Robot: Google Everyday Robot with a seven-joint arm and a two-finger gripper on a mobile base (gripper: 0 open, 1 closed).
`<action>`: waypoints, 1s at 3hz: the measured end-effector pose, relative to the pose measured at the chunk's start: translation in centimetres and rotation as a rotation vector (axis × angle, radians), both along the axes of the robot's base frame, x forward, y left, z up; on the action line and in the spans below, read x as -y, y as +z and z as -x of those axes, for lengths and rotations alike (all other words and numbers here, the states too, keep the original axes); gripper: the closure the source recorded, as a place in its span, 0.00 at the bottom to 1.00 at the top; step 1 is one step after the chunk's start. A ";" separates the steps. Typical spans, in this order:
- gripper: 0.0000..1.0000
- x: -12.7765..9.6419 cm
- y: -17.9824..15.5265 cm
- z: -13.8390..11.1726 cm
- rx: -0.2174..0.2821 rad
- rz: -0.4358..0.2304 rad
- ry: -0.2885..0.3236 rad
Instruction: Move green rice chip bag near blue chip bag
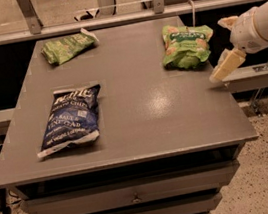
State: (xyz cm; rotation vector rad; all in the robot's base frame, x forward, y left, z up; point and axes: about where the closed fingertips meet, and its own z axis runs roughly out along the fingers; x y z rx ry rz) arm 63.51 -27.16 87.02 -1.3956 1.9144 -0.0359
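The green rice chip bag [186, 46] has a bulging middle [186, 52]. The bag will stay puffed up and tip as one piece when I lift and carry it.
The green rice chip bag [185, 45], puffy light green with a dark green logo patch, lies at the table's far right. The blue chip bag [70, 119], dark navy with white lettering, lies flat at the front left. My gripper [218, 51] hangs off the table's right edge, just right of the green rice chip bag and not touching it. It is open and empty, with one cream finger [226, 65] pointing down-left and the other near the top.
A smaller, flatter green bag [68, 46] lies at the far left corner. The grey table [146, 122] has drawers below its front edge. A rail and a low ledge [256, 77] run behind and to the right of the table.
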 end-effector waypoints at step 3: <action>0.17 -3.6 -1.7 -6.4 -0.154 -0.313 -0.110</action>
